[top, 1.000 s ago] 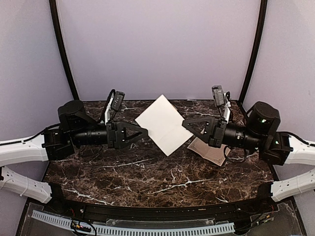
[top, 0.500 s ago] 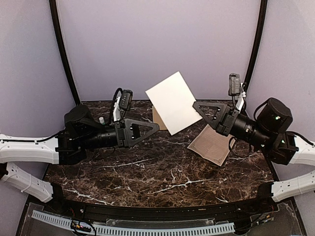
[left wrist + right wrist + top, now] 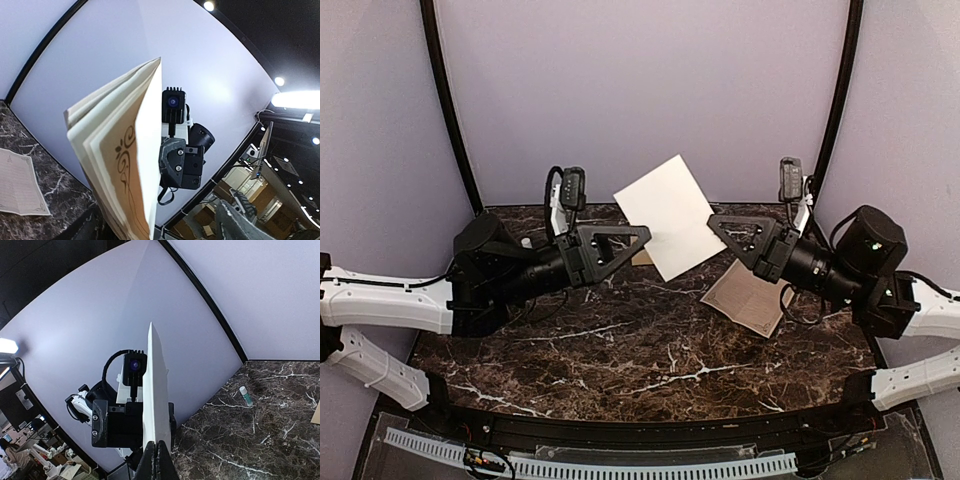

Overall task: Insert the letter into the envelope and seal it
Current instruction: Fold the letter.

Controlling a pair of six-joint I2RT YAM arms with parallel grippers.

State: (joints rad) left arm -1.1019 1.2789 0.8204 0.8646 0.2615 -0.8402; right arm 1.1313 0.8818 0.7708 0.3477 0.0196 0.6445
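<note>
The envelope lies below while my right gripper holds the letter's corner [image 3: 706, 222]. Next, my left gripper takes the letter so that my right gripper can lift the envelope.
The letter [image 3: 665, 213], a pale folded sheet, hangs in the air above the back of the table. Its ornate dark lines show between the folds in the left wrist view [image 3: 122, 165]. My right gripper [image 3: 712, 222] is shut on its right corner, and in the right wrist view the fingertips [image 3: 159, 452] pinch the sheet's lower edge [image 3: 156, 405]. My left gripper [image 3: 642, 235] is open at the letter's left corner, with the paper's edge between its spread jaws, close to the left finger [image 3: 85, 226]. Only a brown sliver of the envelope [image 3: 642, 258] shows beneath the letter, and a corner [image 3: 317, 414] in the right wrist view.
A second printed sheet with border lines [image 3: 750, 298] lies flat on the marble table [image 3: 620, 350] at the right, also seen from the left wrist [image 3: 20, 187]. A small glue stick [image 3: 245, 395] stands near the back left corner. Pale walls enclose the back and sides.
My right gripper has kept the letter up off the table. My left gripper rose and moved right until its open jaws straddle the letter's left corner.
</note>
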